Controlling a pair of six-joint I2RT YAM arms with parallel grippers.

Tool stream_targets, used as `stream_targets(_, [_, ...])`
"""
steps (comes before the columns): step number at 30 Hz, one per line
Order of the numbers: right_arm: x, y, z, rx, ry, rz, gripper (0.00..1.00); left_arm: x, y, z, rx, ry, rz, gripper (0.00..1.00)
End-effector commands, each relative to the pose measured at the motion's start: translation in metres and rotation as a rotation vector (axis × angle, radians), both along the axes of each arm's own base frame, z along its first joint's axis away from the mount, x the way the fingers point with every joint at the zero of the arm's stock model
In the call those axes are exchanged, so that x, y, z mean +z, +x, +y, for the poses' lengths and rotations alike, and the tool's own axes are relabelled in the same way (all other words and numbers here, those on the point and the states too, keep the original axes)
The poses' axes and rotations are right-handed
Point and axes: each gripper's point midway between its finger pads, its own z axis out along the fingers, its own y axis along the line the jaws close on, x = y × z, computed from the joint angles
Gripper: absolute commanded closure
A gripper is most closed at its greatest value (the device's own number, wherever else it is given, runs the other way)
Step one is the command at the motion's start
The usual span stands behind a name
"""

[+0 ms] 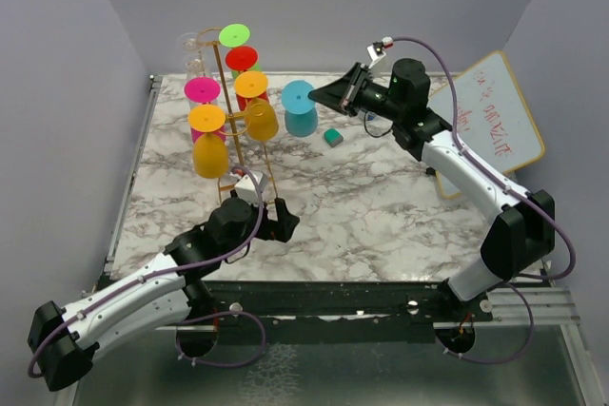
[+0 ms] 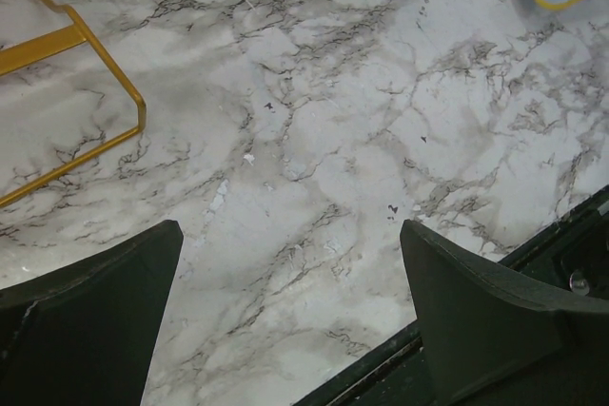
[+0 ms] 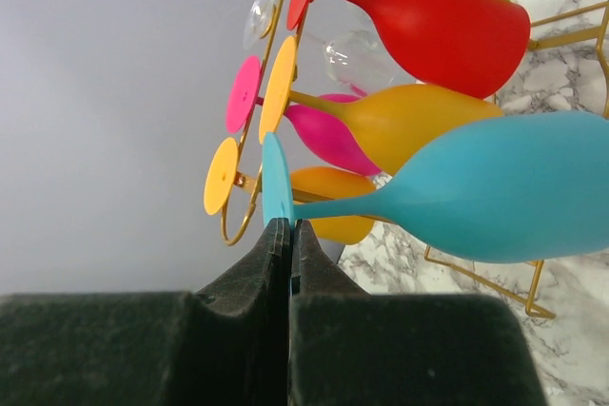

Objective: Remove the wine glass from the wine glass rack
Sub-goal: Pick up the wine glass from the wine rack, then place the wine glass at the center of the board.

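Note:
Only one edge of the blue foot (image 1: 299,96) is held by my right gripper, so my left gripper should stay open, keep moving toward the foot's free edge (image 1: 286,98) and close there.
The gold wire wine glass rack (image 1: 229,119) stands at the table's back left with several coloured glasses hanging upside down on it. My right gripper (image 1: 319,97) is shut on the foot of a blue wine glass (image 1: 301,111), held upside down just right of the rack and apart from its hooks. In the right wrist view my gripper (image 3: 288,225) pinches the blue foot disc edge-on, and the blue bowl (image 3: 504,187) extends to the right. My left gripper (image 1: 278,219) is open and empty over the marble beside the rack's base (image 2: 90,40).
Green (image 1: 234,35), red (image 1: 242,57), orange (image 1: 257,111), pink (image 1: 202,91) and yellow (image 1: 209,145) glasses hang on the rack, with two clear ones (image 1: 190,45) at the back. A small teal block (image 1: 332,137) lies on the table. A yellow-framed whiteboard (image 1: 495,121) leans at the right.

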Motion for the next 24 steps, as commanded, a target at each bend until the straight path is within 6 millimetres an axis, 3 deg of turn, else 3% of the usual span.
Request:
stream_targets(1, [0.009, -0.009, -0.005, 0.017, 0.012, -0.056, 1.00, 0.024, 0.001, -0.008, -0.023, -0.053, -0.039, 0.01])
stream_targets(6, [0.000, -0.013, -0.020, -0.025, -0.058, -0.118, 0.99, 0.042, 0.003, -0.015, -0.016, -0.122, -0.036, 0.01])
stream_targets(13, [-0.033, -0.024, -0.072, -0.187, -0.230, -0.221, 0.99, 0.081, 0.001, -0.029, -0.063, -0.241, -0.093, 0.01])
stream_targets(18, [-0.062, -0.051, -0.094, -0.177, -0.367, -0.341, 0.99, 0.110, -0.001, -0.054, -0.151, -0.353, -0.122, 0.01])
stream_targets(24, [-0.085, -0.099, -0.090, 0.048, -0.426, -0.400, 0.99, 0.137, -0.001, -0.083, -0.244, -0.456, -0.146, 0.08])
